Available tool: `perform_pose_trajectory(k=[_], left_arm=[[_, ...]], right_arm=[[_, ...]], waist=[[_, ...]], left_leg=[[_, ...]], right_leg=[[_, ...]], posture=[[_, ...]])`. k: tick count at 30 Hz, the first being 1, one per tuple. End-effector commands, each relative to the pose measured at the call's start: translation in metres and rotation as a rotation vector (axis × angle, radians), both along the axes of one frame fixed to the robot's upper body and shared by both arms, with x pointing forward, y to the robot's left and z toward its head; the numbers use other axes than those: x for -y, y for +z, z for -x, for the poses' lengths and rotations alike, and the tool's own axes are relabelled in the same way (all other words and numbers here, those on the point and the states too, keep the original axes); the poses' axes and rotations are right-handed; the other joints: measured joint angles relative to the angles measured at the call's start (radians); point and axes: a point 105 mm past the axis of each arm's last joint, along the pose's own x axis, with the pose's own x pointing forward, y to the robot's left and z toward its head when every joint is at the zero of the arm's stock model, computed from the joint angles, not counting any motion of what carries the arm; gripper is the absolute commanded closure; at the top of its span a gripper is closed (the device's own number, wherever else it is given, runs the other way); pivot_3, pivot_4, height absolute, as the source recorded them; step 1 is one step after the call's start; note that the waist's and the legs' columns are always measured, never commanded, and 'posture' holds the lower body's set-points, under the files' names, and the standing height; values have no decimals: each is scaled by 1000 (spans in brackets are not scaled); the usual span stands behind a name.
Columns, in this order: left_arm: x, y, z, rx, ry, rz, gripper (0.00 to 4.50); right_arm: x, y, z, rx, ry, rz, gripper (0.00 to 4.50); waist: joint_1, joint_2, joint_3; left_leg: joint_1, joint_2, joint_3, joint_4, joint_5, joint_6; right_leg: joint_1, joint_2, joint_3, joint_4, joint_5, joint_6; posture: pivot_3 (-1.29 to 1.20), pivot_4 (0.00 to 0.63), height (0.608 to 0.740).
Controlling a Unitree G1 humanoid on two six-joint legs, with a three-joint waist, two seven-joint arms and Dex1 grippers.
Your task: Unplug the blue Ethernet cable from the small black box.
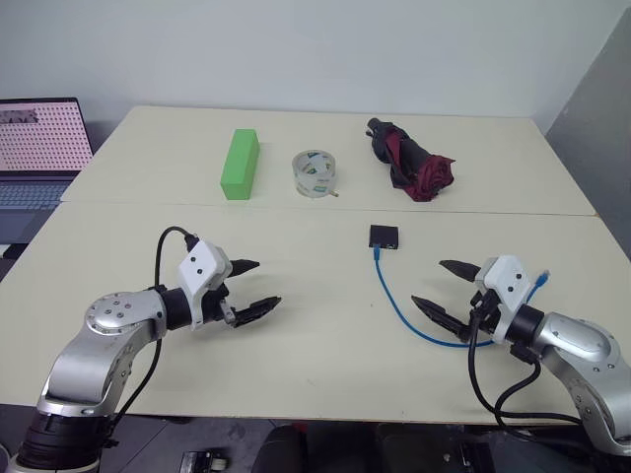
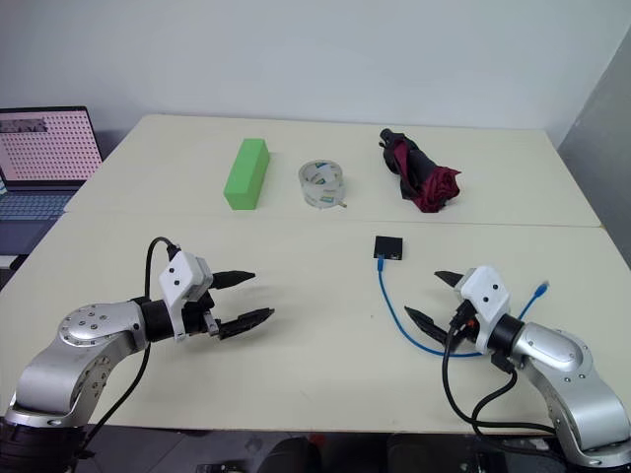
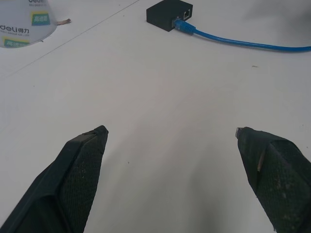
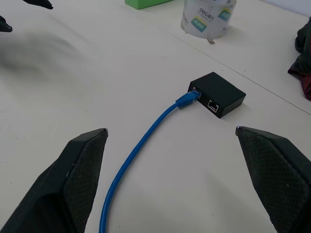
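I expect the small black box to come up too when I raise the blue Ethernet cable, because the plug sits tightly in its port.
The small black box lies on the cream table, right of centre. The blue Ethernet cable is plugged into its near side and curves toward my right gripper, its free end lying beside that arm. In the right wrist view the plug sits in the box. My right gripper hovers open just above the cable's loop, holding nothing. At the table's left, my left gripper is open and empty, well apart from the box and cable.
Along the far half of the table stand a green block, a roll of clear tape and a folded dark red umbrella. A laptop sits off the table's left edge.
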Motion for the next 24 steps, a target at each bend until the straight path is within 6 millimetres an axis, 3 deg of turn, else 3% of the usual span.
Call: perform_pose_trajectory(k=[1, 24], left_arm=[[3, 17, 2, 64, -32, 0, 24], [10, 9, 6, 32, -58, -17, 24]], right_arm=[[0, 9, 0, 39, 13, 2, 25], [-6, 1, 3, 1, -3, -30, 25]], waist=[[0, 0, 0], [0, 0, 0]], left_leg=[[0, 0, 0, 0, 0, 0], [0, 0, 0, 0, 0, 0]], right_leg=[[0, 0, 0, 0, 0, 0], [0, 0, 0, 0, 0, 0]], posture=[[0, 150, 740], [0, 150, 740]])
